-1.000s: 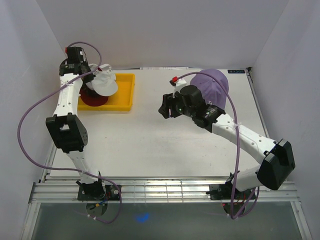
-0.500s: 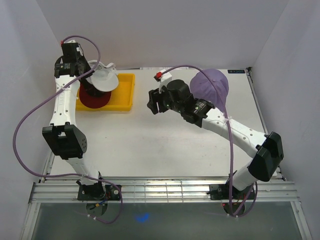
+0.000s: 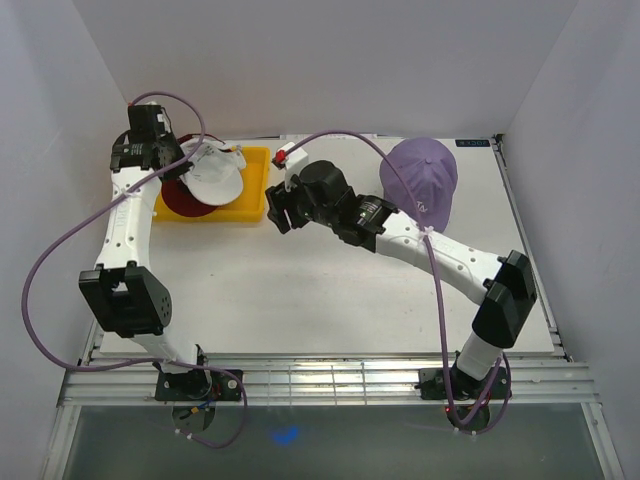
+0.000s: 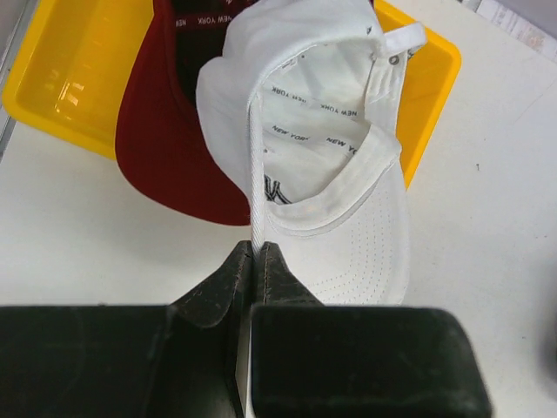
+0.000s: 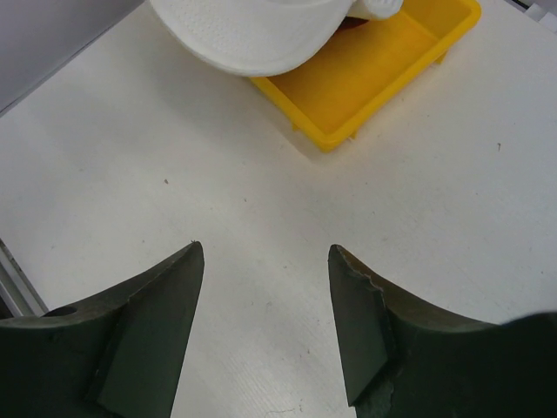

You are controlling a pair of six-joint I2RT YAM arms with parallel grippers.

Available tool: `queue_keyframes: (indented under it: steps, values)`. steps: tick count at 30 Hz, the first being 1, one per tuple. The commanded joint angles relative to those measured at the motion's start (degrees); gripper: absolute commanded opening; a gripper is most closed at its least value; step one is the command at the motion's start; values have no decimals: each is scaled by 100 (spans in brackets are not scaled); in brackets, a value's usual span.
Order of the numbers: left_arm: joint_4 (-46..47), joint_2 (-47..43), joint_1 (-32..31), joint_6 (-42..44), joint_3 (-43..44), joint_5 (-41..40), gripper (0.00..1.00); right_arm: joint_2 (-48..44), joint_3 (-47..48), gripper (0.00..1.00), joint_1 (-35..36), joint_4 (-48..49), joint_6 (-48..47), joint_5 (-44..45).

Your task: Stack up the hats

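Note:
The white hat's brim [image 3: 219, 189] spreads out in a smooth, even curve. So the white hat will stay open instead of folding shut as I carry it by that brim.
My left gripper [image 4: 258, 248] is shut on the rim of the white hat [image 4: 322, 157], which hangs tilted, its inside showing, above the dark red hat [image 4: 165, 165]. The red hat lies partly in the yellow tray [image 4: 70, 78]. From above, the left gripper [image 3: 193, 160] holds the white hat [image 3: 218, 176] over the red hat [image 3: 183, 198] at the tray's left end. A lavender hat [image 3: 421, 178] rests on the table at the back right. My right gripper [image 3: 274, 212] stands open and holds nothing, just right of the tray; its own view [image 5: 265, 252] shows bare table between its fingers.
The yellow tray [image 3: 252, 188] sits at the back left, close to the left wall. In the right wrist view its corner [image 5: 374, 83] lies just ahead of the open fingers, with the white hat [image 5: 252, 30] beyond it. White walls enclose the table.
The right arm has swung left from beside the lavender hat to the tray's right edge. The left arm has shifted the white hat slightly right over the red hat.

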Motion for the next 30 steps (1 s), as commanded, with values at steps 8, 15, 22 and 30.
queue_keyframes:
  steps: [8, 15, 22, 30]
  values:
    - [186, -812, -21, -31, -577, 108, 0, 263, 598, 65, 237, 51, -105, 119]
    - [2, -900, -21, -189, -409, 477, 0, 456, 958, 66, 588, 174, -429, 321]
    - [-121, -1137, -30, -312, -515, 776, 0, 1176, 1740, 68, 1028, 218, -1114, 795]
    - [-279, -1541, -100, -383, -717, 1013, 0, 2196, 2935, 69, 1511, 235, -1695, 1735]
